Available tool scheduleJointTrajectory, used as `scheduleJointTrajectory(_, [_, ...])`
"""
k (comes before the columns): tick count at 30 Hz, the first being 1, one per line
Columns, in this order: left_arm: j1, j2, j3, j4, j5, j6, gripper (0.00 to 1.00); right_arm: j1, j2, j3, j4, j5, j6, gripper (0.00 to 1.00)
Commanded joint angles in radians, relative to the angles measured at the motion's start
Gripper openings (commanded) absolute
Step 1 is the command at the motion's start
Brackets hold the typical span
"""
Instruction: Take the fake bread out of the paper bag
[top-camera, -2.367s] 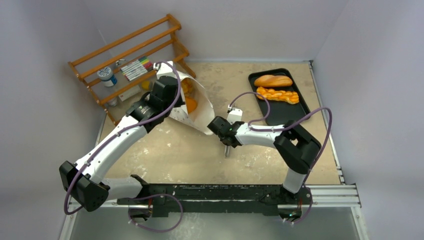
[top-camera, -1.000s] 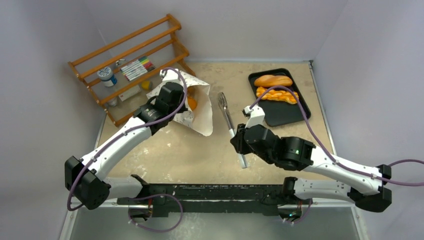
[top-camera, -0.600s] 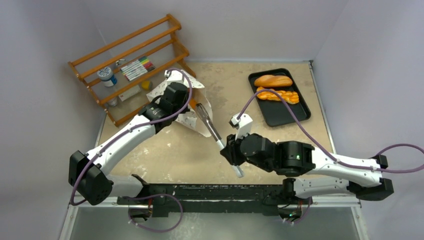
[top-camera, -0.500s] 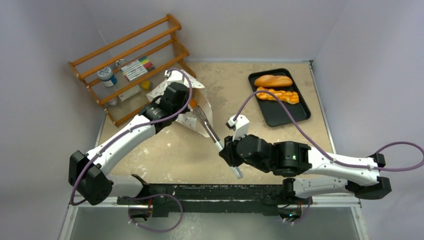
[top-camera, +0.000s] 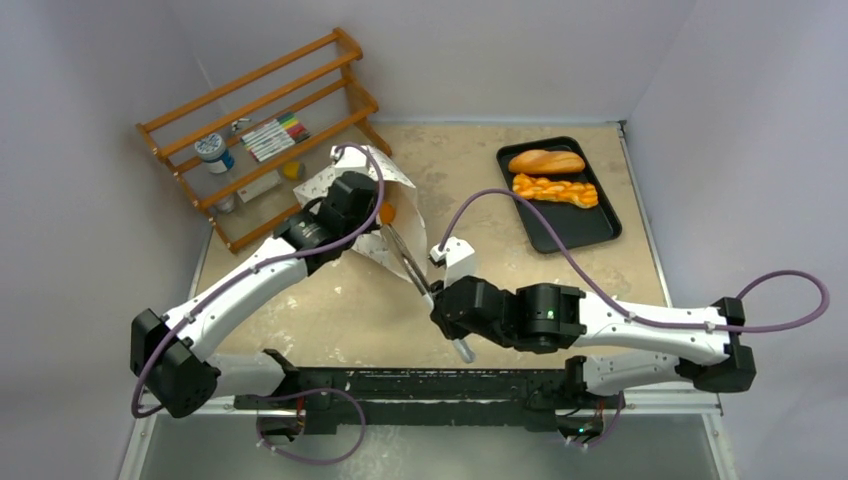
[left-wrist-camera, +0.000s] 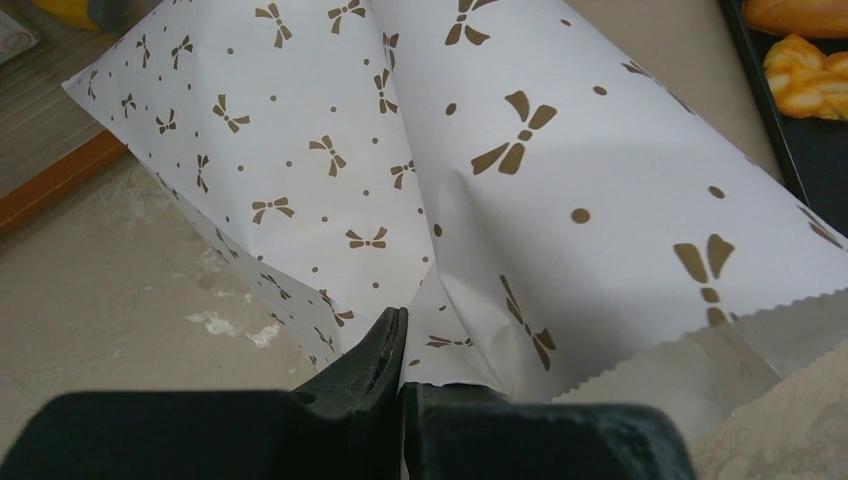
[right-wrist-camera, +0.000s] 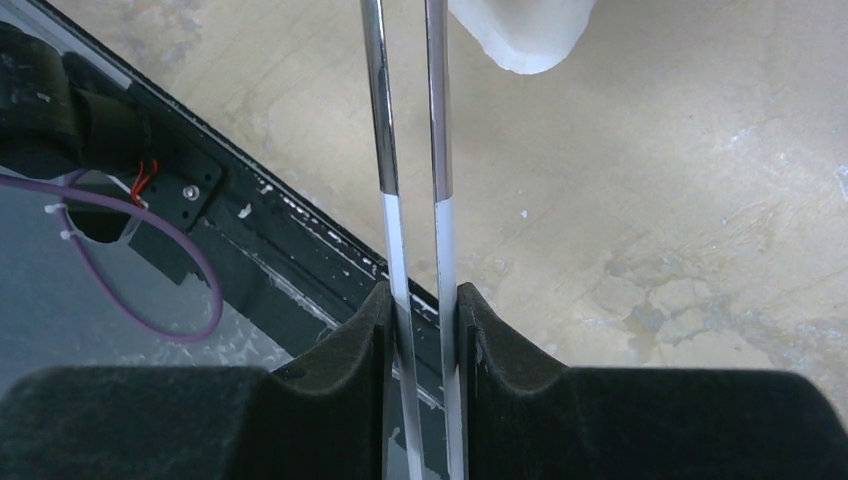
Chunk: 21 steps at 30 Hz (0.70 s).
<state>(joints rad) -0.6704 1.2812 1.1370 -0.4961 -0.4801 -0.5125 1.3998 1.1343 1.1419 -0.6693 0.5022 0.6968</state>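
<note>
My right gripper is heading toward the orange fake bread (top-camera: 387, 213), and the bag's opening (top-camera: 409, 218) is open toward the tongs' tips. It should go there next and open there to spread the tongs.
The paper bag (top-camera: 322, 178) lies on its side by the rack, white with small brown marks, its mouth facing right. My left gripper (top-camera: 350, 200) is shut on a fold of the bag (left-wrist-camera: 560, 170), the black jaws (left-wrist-camera: 402, 335) pinched on the paper. An orange piece of fake bread (top-camera: 386, 213) shows just inside the mouth. My right gripper (top-camera: 441, 306) is shut on the handle of metal tongs (top-camera: 405, 258), whose tips reach the bag's mouth beside the bread. In the right wrist view the tongs' two arms (right-wrist-camera: 410, 150) run up from between the pads (right-wrist-camera: 422, 300).
A black tray (top-camera: 590, 225) at the back right holds a brown loaf (top-camera: 546, 161) and a braided orange loaf (top-camera: 556, 189). A wooden rack (top-camera: 262, 100) at the back left carries a jar (top-camera: 213, 152) and markers (top-camera: 272, 135). The black base rail (top-camera: 420, 385) runs along the near edge.
The right arm has swung the tongs left from near the tray to the bag's mouth. The left gripper has kept its hold on the bag, shifting it slightly.
</note>
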Motion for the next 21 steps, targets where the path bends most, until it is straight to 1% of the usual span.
scheduleJointTrajectory(1, [-0.006,-0.085,-0.026,-0.028,-0.036,-0.001,0.0,-0.002,0.03,0.061,-0.036,0.047,0.053,0.21])
scheduleJointTrajectory(10, [-0.006,-0.171,-0.062,-0.058,-0.036,-0.003,0.0,-0.023,0.103,0.09,-0.051,0.039,0.059,0.2])
scheduleJointTrajectory(15, [-0.006,-0.214,-0.082,-0.07,-0.027,-0.011,0.0,-0.051,0.135,0.096,-0.015,0.014,0.051,0.19])
scheduleJointTrajectory(21, [-0.008,-0.256,-0.1,-0.086,-0.005,-0.012,0.0,-0.09,0.229,0.162,-0.009,-0.035,0.046,0.2])
